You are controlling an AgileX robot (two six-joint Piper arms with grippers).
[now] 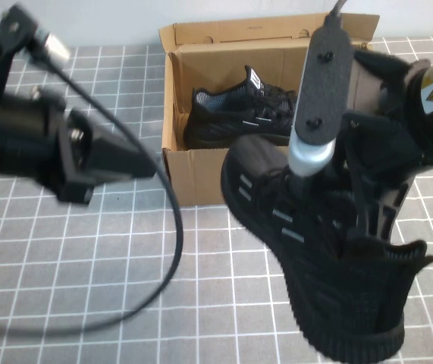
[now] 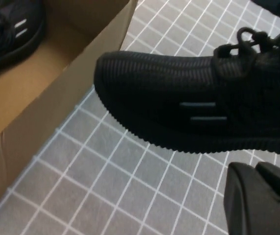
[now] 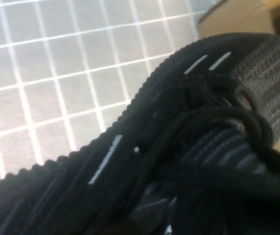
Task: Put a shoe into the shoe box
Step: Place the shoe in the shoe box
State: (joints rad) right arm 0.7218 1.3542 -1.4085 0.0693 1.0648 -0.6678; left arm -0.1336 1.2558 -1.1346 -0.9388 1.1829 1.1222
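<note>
The shoe [image 1: 292, 224] slants toward the box's front side, so my right gripper should turn it along the box and my left gripper should take its toe [image 1: 248, 165].
My right gripper [image 1: 371, 208] is shut on the black knit shoe [image 1: 307, 273] at its lace and collar area. It holds the shoe tilted above the table, toe toward the front wall of the brown cardboard shoe box [image 1: 201, 171]. The shoe also shows in the left wrist view [image 2: 189, 112] and fills the right wrist view [image 3: 130, 161], where it hides the gripper's fingers. The box is open; the twin shoe [image 1: 239, 114] lies inside. My left gripper [image 1: 136, 163] hangs left of the box with nothing in it, fingers [image 2: 262, 200] together.
The table is a grey mat with a white grid [image 1: 87, 258]. A black cable [image 1: 177, 227] loops from the left arm down across the mat. The box's flap lid [image 1: 231, 32] stands up at the back.
</note>
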